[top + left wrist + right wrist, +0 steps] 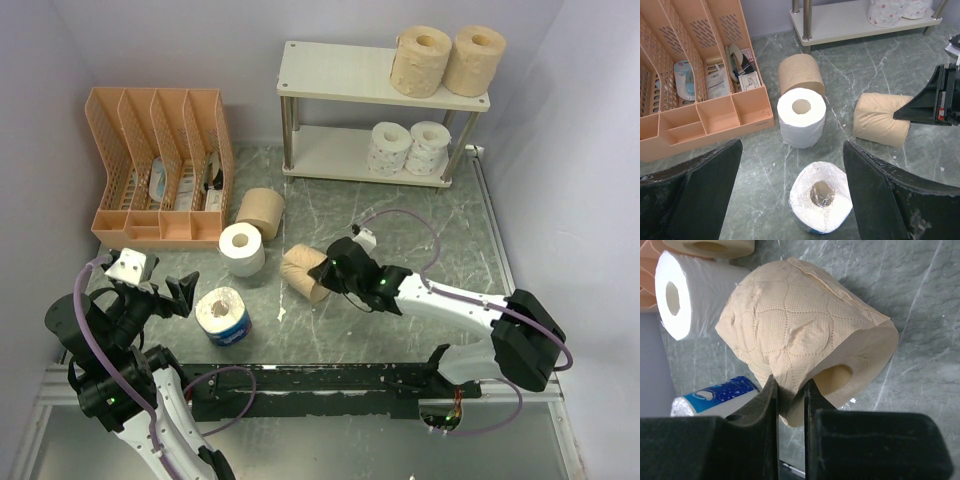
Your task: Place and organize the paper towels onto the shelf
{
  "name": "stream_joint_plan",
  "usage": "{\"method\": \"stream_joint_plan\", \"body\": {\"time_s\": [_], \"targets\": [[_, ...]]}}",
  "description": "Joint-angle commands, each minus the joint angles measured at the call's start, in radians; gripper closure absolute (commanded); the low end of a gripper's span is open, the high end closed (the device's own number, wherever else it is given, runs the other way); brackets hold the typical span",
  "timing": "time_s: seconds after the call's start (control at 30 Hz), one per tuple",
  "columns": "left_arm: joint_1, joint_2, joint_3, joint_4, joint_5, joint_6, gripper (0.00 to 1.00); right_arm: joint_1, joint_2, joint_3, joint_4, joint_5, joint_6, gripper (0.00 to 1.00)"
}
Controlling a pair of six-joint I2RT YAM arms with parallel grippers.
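The tan roll's side (pixel 791 367) is in my fingers, with the shelf's top board open beside its tan rolls (pixel 350 70). My right gripper should keep going there and let go of the roll.
My right gripper (pixel 333 270) (pixel 790 390) is shut on the wall of a tan roll (pixel 305 272) (pixel 800 335) lying on its side mid-table; it also shows in the left wrist view (pixel 881 119). My left gripper (pixel 168 290) (pixel 792 190) is open above the blue-wrapped white roll (pixel 223 315) (pixel 821 197), not touching it. A white roll (pixel 241 249) (pixel 801 116) stands upright and another tan roll (pixel 261 211) (pixel 801 74) lies behind it. The shelf (pixel 340 72) holds two tan rolls (pixel 421 59) on top and two white speckled rolls (pixel 409 147) on the lower board.
An orange mesh file organizer (pixel 160 170) (pixel 695 85) with small items stands at the back left. Grey walls close in the back and sides. A black rail (pixel 320 385) runs along the near edge between the arm bases.
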State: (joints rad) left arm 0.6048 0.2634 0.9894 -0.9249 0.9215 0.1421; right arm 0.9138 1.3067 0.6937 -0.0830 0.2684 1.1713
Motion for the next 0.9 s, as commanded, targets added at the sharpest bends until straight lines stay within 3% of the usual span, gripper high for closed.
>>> {"method": "stream_joint_plan", "body": {"time_s": [0.0,0.07,0.2,0.33,0.5,0.7,0.77,0.87], "targets": [[-0.004,-0.003,0.000,0.010,0.016,0.008,0.06,-0.006,0.038,0.174,-0.259,0.002,0.057,1.00],[-0.005,-0.003,0.000,0.011,0.016,0.008,0.06,-0.006,0.079,0.248,-0.315,-0.035,0.011,1.00],[-0.004,-0.010,0.000,0.011,0.015,0.008,0.06,0.014,0.087,0.284,-0.227,-0.123,-0.193,1.00],[-0.004,-0.015,-0.001,0.010,0.014,0.007,0.06,0.067,0.004,0.299,-0.195,0.037,-0.391,1.00],[-0.004,-0.011,-0.001,0.010,0.015,0.008,0.06,0.076,0.012,0.560,-0.430,0.205,-0.639,1.00],[-0.001,-0.019,-0.001,0.011,0.016,0.008,0.06,0.086,0.140,0.986,-0.614,0.379,-1.068,1.00],[0.006,-0.029,-0.001,0.011,0.016,0.008,0.06,0.090,0.169,1.048,-0.589,0.436,-1.256,1.00],[0.015,-0.040,-0.001,0.011,0.017,0.008,0.06,0.090,0.141,1.000,-0.389,0.476,-1.657,1.00]]}}
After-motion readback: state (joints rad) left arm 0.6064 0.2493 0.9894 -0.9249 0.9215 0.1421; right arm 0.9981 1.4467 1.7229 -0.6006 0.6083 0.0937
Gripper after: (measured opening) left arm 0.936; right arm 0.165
